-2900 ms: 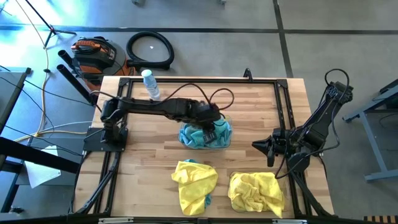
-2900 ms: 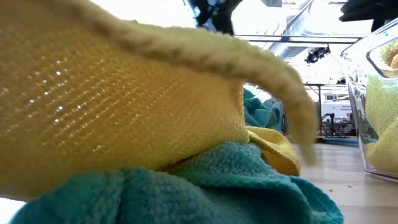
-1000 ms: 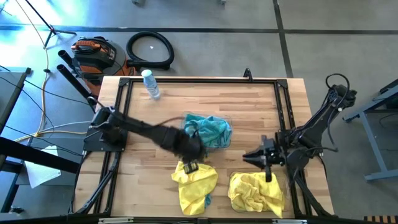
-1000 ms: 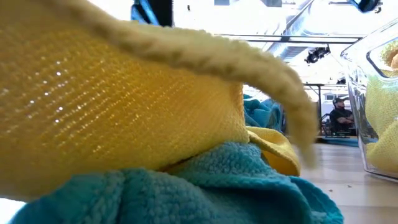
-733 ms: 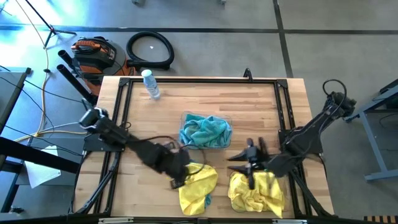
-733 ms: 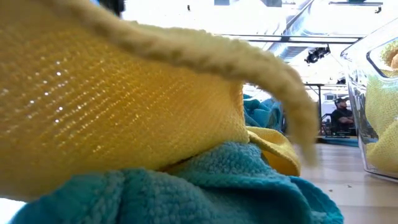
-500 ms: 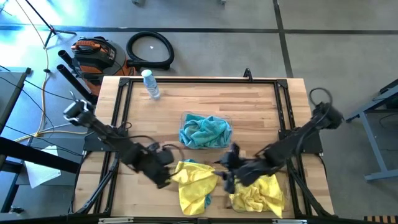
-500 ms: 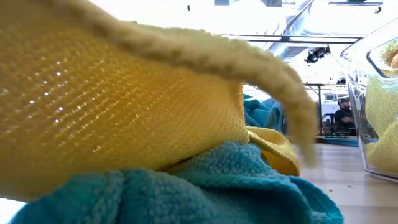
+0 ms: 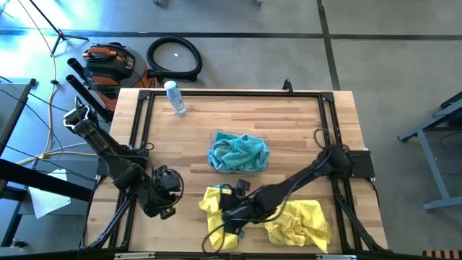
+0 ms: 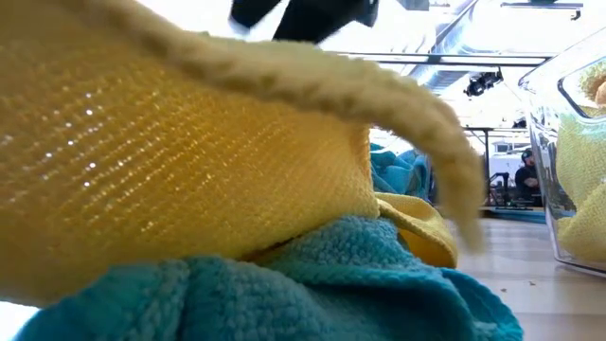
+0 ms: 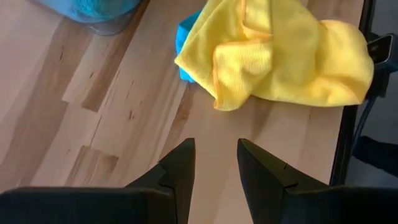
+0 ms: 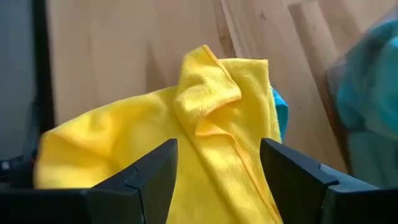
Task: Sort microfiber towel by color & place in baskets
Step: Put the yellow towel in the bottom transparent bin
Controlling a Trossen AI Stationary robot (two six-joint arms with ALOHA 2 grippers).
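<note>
The yellow towel's raised fold (image 12: 217, 143) runs between the open fingers of my right gripper and is clear of the teal towel (image 12: 281, 114). I should carry on going down until the fingers pinch the fold.
A loose yellow microfiber towel (image 9: 225, 215) lies crumpled near the table's front edge, on top of a teal one (image 11: 183, 38). My right gripper (image 12: 217, 149) stands open just above it, one finger on either side of a raised fold (image 12: 208, 93); the arm reaches in from the right. Left of the towels, my left gripper (image 9: 170, 195) hangs over bare wood, its fingers (image 11: 180, 165) slightly apart with nothing between them. Teal towels (image 9: 238, 153) fill the middle basket (image 9: 214, 137). Yellow towels (image 9: 303, 220) fill the front right basket (image 10: 568, 142).
A clear plastic bottle (image 9: 175, 99) stands at the far left of the table. A black metal frame (image 9: 231, 92) runs along the table's edges. Bare wood lies between the left gripper and the loose towels. A person (image 10: 525, 175) sits far off in the room.
My left gripper has drawn back from over the middle basket toward the table's left edge. My right arm has swung from the right side toward the left, across the yellow basket, and now stands over the loose yellow towel. The towels have kept still.
</note>
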